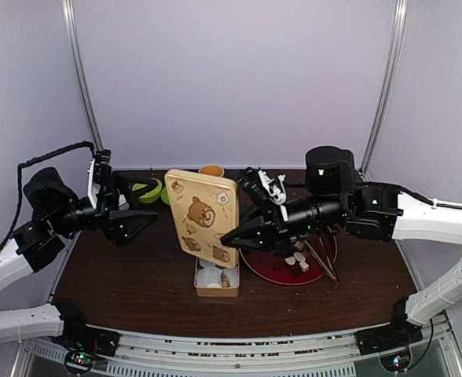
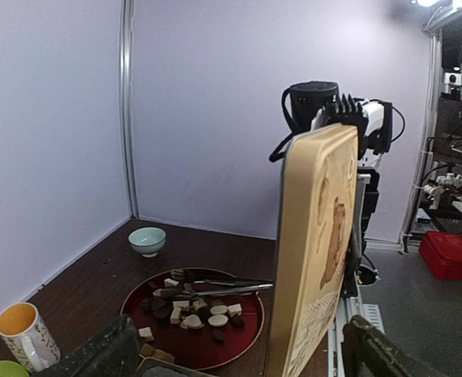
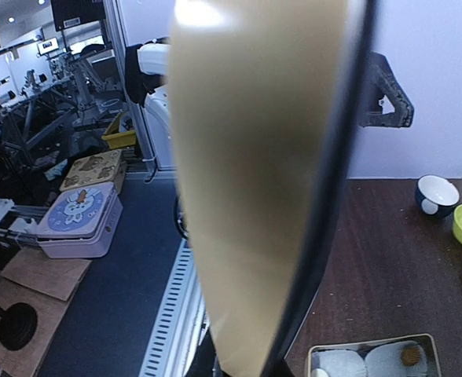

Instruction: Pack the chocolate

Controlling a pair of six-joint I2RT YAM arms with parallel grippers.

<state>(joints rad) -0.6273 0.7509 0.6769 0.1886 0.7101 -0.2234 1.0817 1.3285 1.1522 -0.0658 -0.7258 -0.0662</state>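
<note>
The robot's right gripper is holding the lid by its edge above the open box [image 1: 217,278], so next the left gripper should take hold of the opposite edge [image 1: 173,207] and help bring the lid down toward the box.
The chocolate [image 1: 298,261] lies as several small brown, tan and white pieces on a red plate [image 1: 258,267], also seen in the left wrist view [image 2: 192,310]. My right gripper [image 1: 231,236] is shut on the edge of a yellow bear-print tin lid [image 1: 202,216] and holds it upright above the open tin box [image 1: 217,292]. The lid covers the middle of the right wrist view [image 3: 254,173]. The box holds white paper liners and one brown piece [image 3: 408,356]. My left gripper [image 1: 141,224] is open and empty, left of the lid [image 2: 317,251].
Thin dark tongs [image 2: 231,288] lie across the red plate [image 2: 239,338]. A mug [image 2: 27,334], a green bowl and a green plate [image 1: 147,191] stand at the back behind the lid. A pale blue bowl [image 2: 148,240] sits beyond the plate. A dark bowl [image 3: 437,194] stands by the green ones.
</note>
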